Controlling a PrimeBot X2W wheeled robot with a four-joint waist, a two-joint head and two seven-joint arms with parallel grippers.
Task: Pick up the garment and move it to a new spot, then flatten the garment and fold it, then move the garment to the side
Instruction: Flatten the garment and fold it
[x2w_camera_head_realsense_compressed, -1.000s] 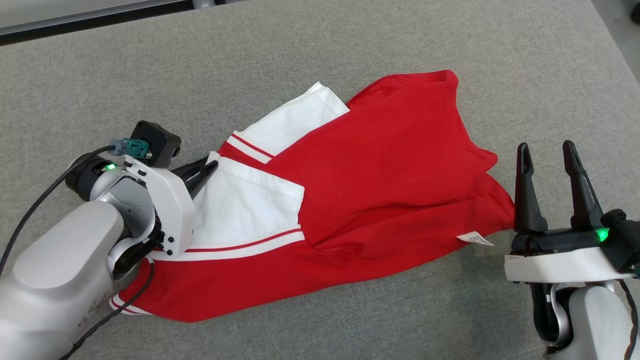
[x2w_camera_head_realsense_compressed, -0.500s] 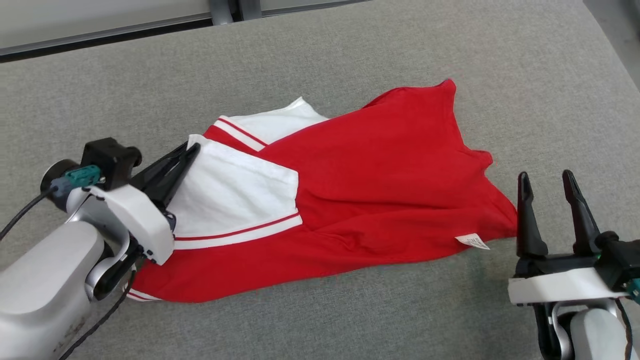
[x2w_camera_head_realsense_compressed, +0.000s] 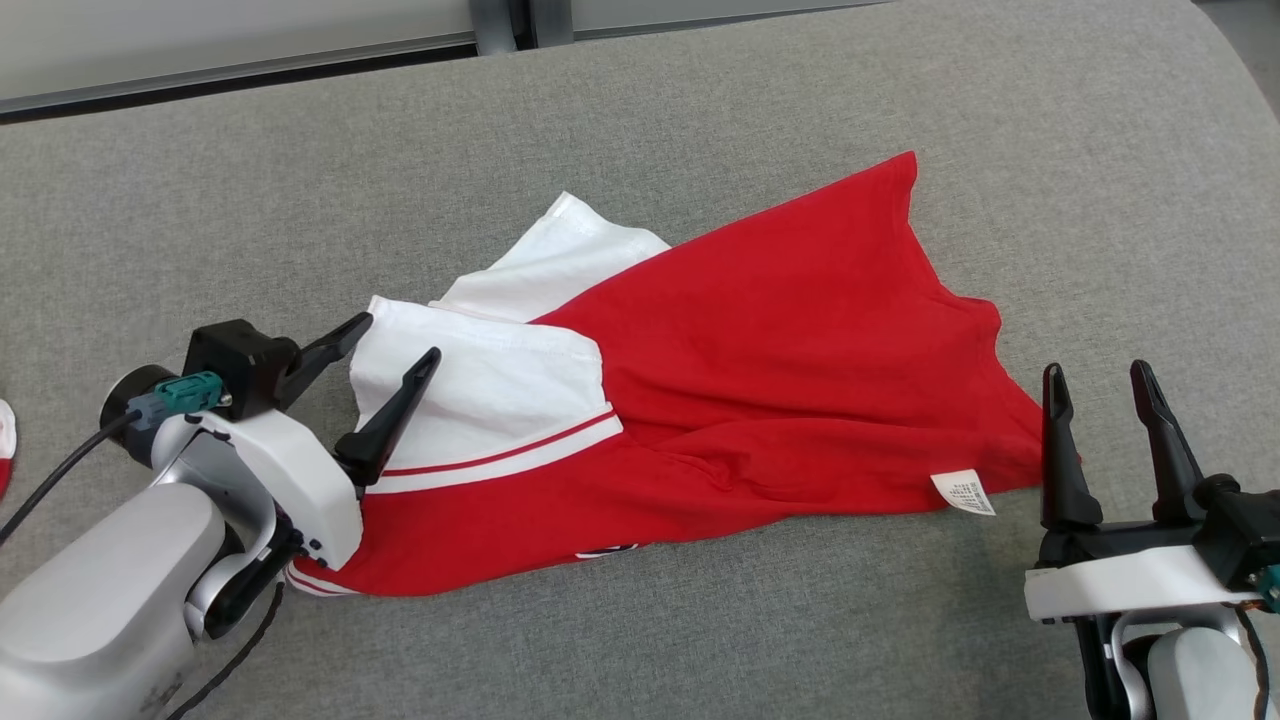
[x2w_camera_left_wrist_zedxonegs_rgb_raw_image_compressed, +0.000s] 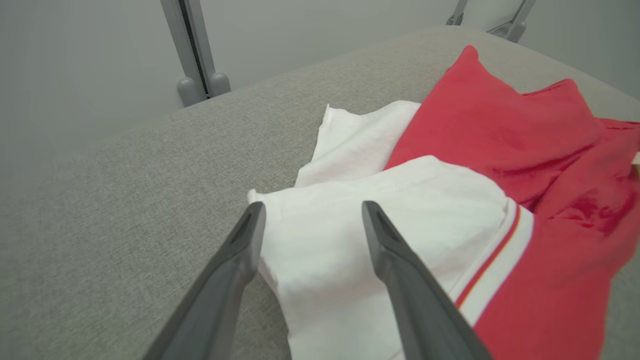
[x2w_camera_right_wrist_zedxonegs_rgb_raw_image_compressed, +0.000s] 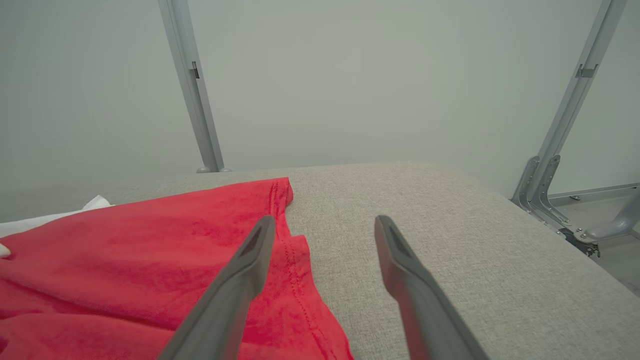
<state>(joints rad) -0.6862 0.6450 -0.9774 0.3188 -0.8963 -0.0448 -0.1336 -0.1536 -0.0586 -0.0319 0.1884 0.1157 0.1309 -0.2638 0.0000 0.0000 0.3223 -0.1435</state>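
I expect the far sleeve (x2w_camera_head_realsense_compressed: 561, 262) to come out and show its stripes when I pull the garment, because white cloth sticks out from under the red body (x2w_camera_head_realsense_compressed: 600, 282).
The garment (x2w_camera_head_realsense_compressed: 760, 340) is a red shirt with white sleeves and red-striped bands where the sleeves join the body, lying crumpled and partly doubled over on the grey table (x2w_camera_head_realsense_compressed: 700, 120). My left gripper (x2w_camera_head_realsense_compressed: 395, 342) stands open at its left end, one finger over the white sleeve (x2w_camera_head_realsense_compressed: 480, 390) and one beside its corner. In the left wrist view the left gripper (x2w_camera_left_wrist_zedxonegs_rgb_raw_image_compressed: 314, 206) straddles that sleeve corner (x2w_camera_left_wrist_zedxonegs_rgb_raw_image_compressed: 320, 240) and grips nothing. My right gripper (x2w_camera_head_realsense_compressed: 1095, 370) is open just right of the red hem. In the right wrist view the right gripper (x2w_camera_right_wrist_zedxonegs_rgb_raw_image_compressed: 325, 220) has one finger over the hem of the garment (x2w_camera_right_wrist_zedxonegs_rgb_raw_image_compressed: 150, 235).
A white label (x2w_camera_head_realsense_compressed: 965, 492) sticks out at the hem near my right gripper. A scrap of red and white cloth (x2w_camera_head_realsense_compressed: 4, 445) shows at the left edge. Grey metal posts (x2w_camera_head_realsense_compressed: 505, 22) stand beyond the table's far edge, and the table's right edge (x2w_camera_right_wrist_zedxonegs_rgb_raw_image_compressed: 550, 235) falls away near more framing.
My left gripper was shut on the white sleeve's corner and has opened, leaving the sleeve lying on the table. The head view has shifted. My right gripper stays open.
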